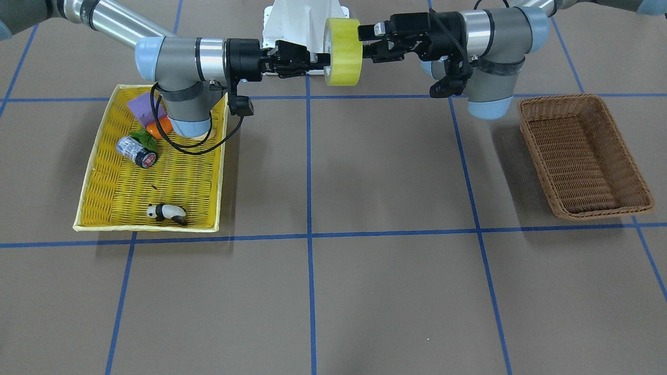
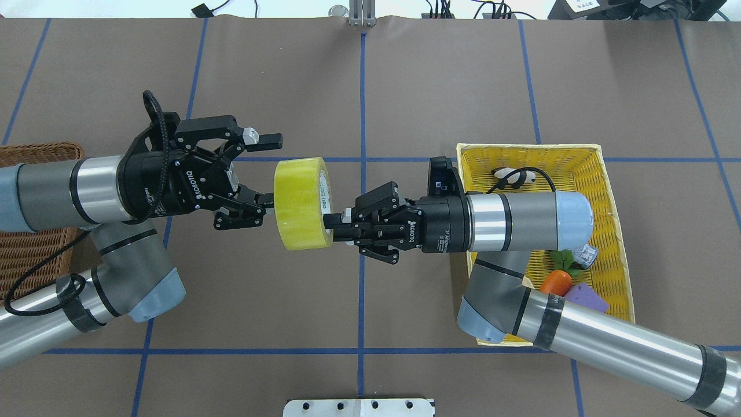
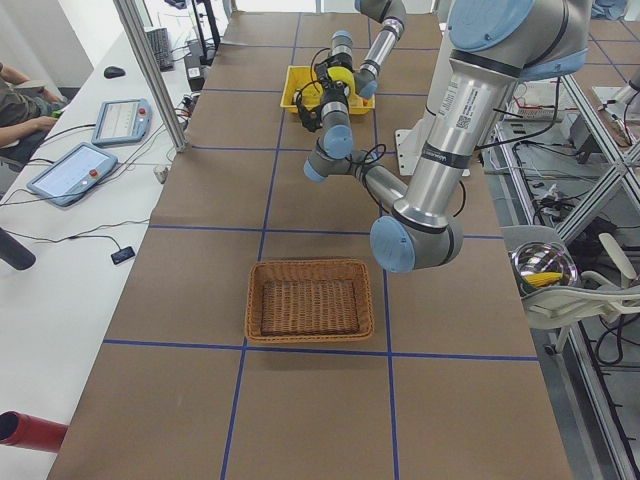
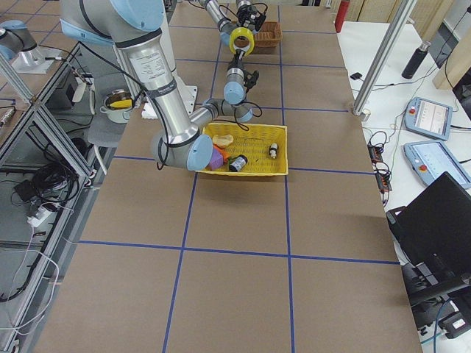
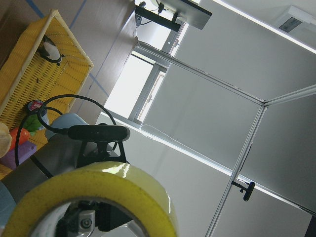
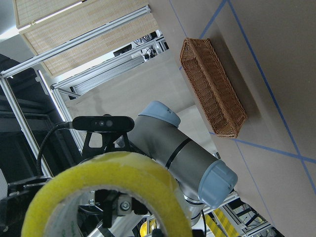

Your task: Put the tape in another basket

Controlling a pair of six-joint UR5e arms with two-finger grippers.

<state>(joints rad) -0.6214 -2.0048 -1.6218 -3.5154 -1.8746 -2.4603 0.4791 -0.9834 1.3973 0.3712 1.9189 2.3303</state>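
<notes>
Next, I close my left gripper on the tape's rim before I open my right gripper, because my right gripper holds the tape far from the brown basket (image 1: pixel 582 157).
The yellow tape (image 1: pixel 343 52) hangs in mid-air over the table's middle, near the robot's base, between my two grippers. My right gripper (image 1: pixel 319 58) is shut on the roll's wall on one side; it also shows in the overhead view (image 2: pixel 333 223) against the tape (image 2: pixel 301 202). My left gripper (image 2: pixel 273 171) is open at the roll's other face, one finger above the rim and one at the core. The tape fills the bottom of the left wrist view (image 5: pixel 98 197) and of the right wrist view (image 6: pixel 108 187). The brown wicker basket (image 1: pixel 560 99) stands empty under my left arm's side.
A yellow woven tray (image 1: pixel 146 227) on my right side holds a grey can (image 1: pixel 136 152), a toy panda (image 1: pixel 167 212), a carrot (image 1: pixel 159 127) and a purple block (image 1: pixel 145 107). My right arm's elbow hangs over the tray. Blue tape lines cross the brown table.
</notes>
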